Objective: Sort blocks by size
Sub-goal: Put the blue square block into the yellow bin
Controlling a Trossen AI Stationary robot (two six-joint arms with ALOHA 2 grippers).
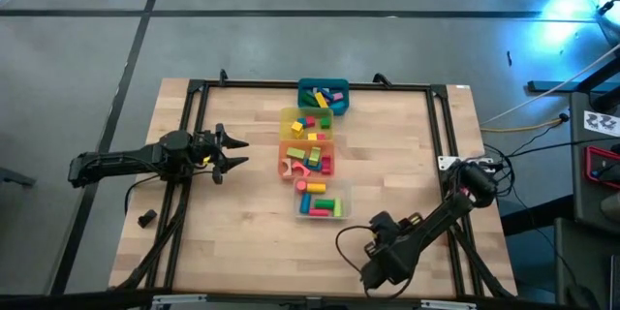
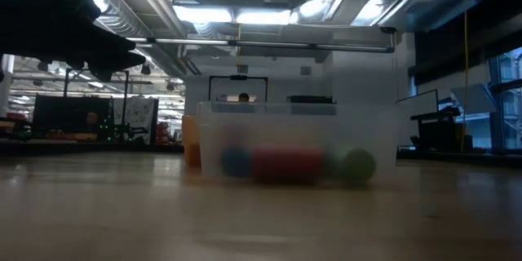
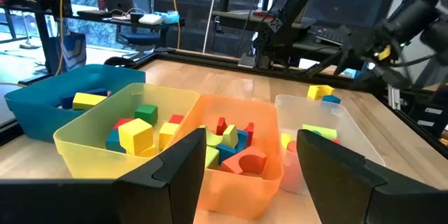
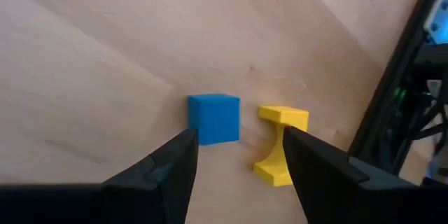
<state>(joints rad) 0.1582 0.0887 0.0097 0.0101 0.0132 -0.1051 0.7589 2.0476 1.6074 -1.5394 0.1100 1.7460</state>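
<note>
The yellow arch-shaped block (image 4: 279,143) is under one finger of my right gripper, so next I move over until I am centered on the blue cube (image 4: 215,120) and take only that cube first.
A blue cube (image 4: 213,117) and a yellow arch-shaped block (image 4: 280,143) lie side by side on the wooden table. My right gripper (image 4: 239,135) hangs open just above them, pointing steeply down, and touches neither. In the high view the right arm (image 1: 387,252) covers both blocks near the table's front right. The same two blocks (image 3: 322,94) show beyond the clear bin in the left wrist view. Many coloured blocks lie in four bins. My left gripper (image 1: 240,152) waits open and level at the table's left, facing the bins.
Four bins stand in a row down the table's middle: teal (image 1: 322,95) farthest, then yellow (image 1: 306,124), orange (image 1: 308,158) and clear (image 1: 322,201) nearest. A black frame (image 1: 441,126) runs around the work area. Bare wood lies left and right of the bins.
</note>
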